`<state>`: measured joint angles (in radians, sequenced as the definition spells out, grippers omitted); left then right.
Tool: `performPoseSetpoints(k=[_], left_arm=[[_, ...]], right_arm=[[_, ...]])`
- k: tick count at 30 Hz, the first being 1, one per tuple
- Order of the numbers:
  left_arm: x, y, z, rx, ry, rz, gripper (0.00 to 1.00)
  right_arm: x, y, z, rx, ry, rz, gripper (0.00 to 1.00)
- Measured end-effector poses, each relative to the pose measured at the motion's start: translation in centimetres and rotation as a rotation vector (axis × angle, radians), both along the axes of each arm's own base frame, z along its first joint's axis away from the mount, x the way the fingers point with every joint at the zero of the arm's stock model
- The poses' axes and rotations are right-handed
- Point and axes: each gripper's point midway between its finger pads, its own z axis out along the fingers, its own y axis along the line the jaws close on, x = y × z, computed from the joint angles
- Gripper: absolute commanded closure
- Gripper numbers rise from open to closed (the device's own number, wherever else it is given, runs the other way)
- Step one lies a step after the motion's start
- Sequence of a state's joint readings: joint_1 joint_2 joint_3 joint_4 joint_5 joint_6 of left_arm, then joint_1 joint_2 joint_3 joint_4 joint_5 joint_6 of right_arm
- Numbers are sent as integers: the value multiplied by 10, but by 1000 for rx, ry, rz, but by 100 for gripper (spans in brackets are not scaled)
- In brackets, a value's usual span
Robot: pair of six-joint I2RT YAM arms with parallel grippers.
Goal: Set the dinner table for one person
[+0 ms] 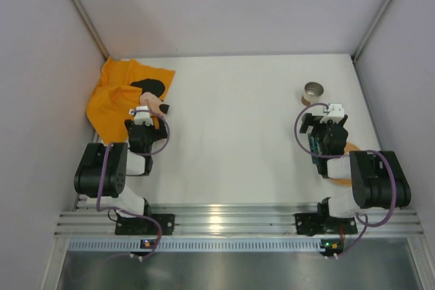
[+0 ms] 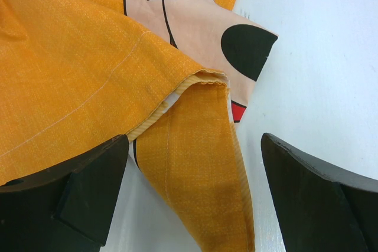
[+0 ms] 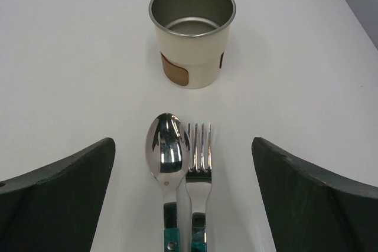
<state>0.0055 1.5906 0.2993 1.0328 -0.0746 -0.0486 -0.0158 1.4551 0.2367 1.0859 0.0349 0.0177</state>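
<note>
My left gripper should move to the cloth's far corner by the black ear and pull the cloth open, because the cloth's near corner lies folded under it.
The white dinner table carries an orange Mickey Mouse cloth, crumpled at the back left. My left gripper is open at the cloth's near right edge. In the left wrist view a folded orange corner of the cloth lies between the open fingers, and I cannot tell if they touch it. My right gripper is open just short of a cream metal cup. In the right wrist view a spoon and a fork lie side by side between the open fingers, with the cup upright beyond them.
An orange object peeks out from under the right arm near the right wall. Grey walls close the table at the left, back and right. A metal rail holds both arm bases at the near edge.
</note>
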Motion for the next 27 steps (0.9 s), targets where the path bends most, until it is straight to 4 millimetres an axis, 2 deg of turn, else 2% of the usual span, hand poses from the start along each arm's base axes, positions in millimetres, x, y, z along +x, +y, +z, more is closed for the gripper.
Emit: performPoseSetpoints(k=[13, 17, 19, 21, 24, 27], left_arm=[[0, 0, 0, 0, -2, 1, 1], [-2, -1, 8, 1, 9, 14, 1], [1, -3, 24, -13, 35, 28, 1], [13, -5, 54, -40, 25, 36, 1], [24, -9, 119, -107, -49, 45, 1], [15, -13, 176, -200, -123, 60, 1]], right_arm=[[0, 0, 0, 0, 0, 0, 0], [0, 0, 0, 0, 0, 0, 0], [0, 0, 0, 0, 0, 1, 0], [0, 0, 0, -11, 0, 4, 0], [2, 11, 2, -49, 20, 57, 0], [13, 43, 23, -99, 49, 164, 0]])
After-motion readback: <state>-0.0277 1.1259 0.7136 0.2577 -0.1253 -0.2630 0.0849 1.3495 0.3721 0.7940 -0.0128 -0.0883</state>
